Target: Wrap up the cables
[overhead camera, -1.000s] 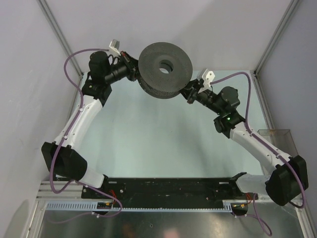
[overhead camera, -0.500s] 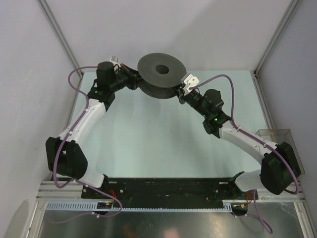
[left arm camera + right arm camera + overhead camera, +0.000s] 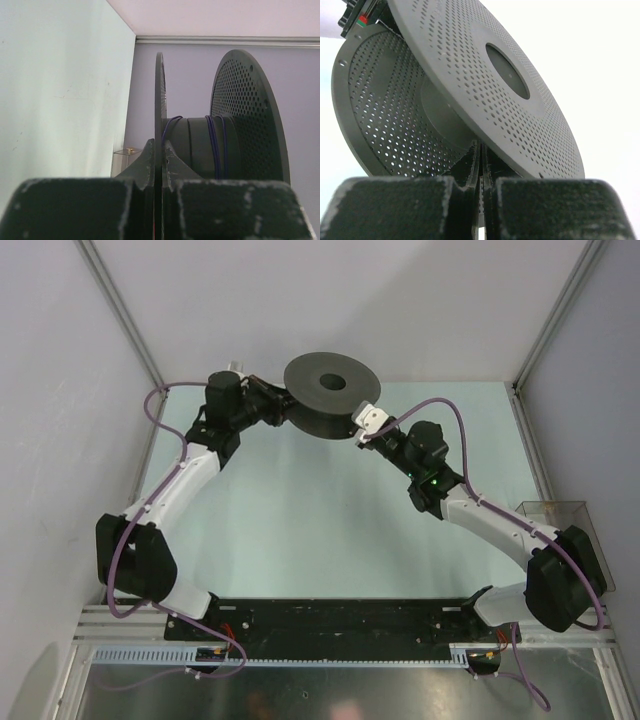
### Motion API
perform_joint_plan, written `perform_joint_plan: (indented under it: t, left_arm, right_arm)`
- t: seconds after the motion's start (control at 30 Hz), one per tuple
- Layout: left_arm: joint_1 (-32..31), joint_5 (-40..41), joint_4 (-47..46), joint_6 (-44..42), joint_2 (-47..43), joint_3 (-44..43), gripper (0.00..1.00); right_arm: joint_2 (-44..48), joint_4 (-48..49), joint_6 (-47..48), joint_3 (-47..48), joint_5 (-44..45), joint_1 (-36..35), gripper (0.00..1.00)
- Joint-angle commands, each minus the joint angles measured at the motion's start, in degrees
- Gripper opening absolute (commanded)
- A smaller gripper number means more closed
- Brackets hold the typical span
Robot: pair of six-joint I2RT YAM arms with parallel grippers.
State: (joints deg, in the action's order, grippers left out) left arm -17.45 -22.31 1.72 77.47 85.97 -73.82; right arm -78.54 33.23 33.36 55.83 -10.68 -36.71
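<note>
The purple cable [image 3: 213, 146] is wound round the middle part of the spool. My left gripper keeps lowering the spool until it rests on the open table top [image 3: 326, 452].
A round dark grey perforated spool [image 3: 330, 385] is held off the table at the back, between both arms. My left gripper [image 3: 284, 410] is shut on the edge of one flange; in the left wrist view [image 3: 160, 150] the thin flange runs between its fingertips. My right gripper [image 3: 358, 433] is shut at the spool's right; its tips show in the right wrist view [image 3: 481, 156] between the two flanges [image 3: 470, 60]. The cable [image 3: 216, 145] is a thin dark purple wire, a few turns wound round the spool's hub [image 3: 197, 147]. No loose cable shows.
A clear plastic box [image 3: 556, 514] stands at the table's right edge and also shows small in the left wrist view [image 3: 125, 153]. Grey walls enclose the back and sides. The pale green table top [image 3: 320, 510] lies below the arms.
The left arm has carried the spool back and down, away from the camera, so it looks smaller. The right gripper has swung left under the spool's right edge. Only the left grip holds.
</note>
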Motion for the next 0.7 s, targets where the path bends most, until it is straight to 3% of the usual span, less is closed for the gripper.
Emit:
perform_joint_plan:
  t: [0.0, 0.67]
  left_arm:
    - [-5.1, 1.5, -4.7, -2.0, 1.0, 0.3, 0.00]
    - [-7.2, 2.9, -4.7, -5.3, 1.8, -0.5, 0.00]
  right_arm:
    - [-0.1, 1.8, 1.9, 0.8, -14.7, -5.0, 0.00]
    - [0.8, 2.5, 2.9, -0.2, -19.1, -5.0, 0.00]
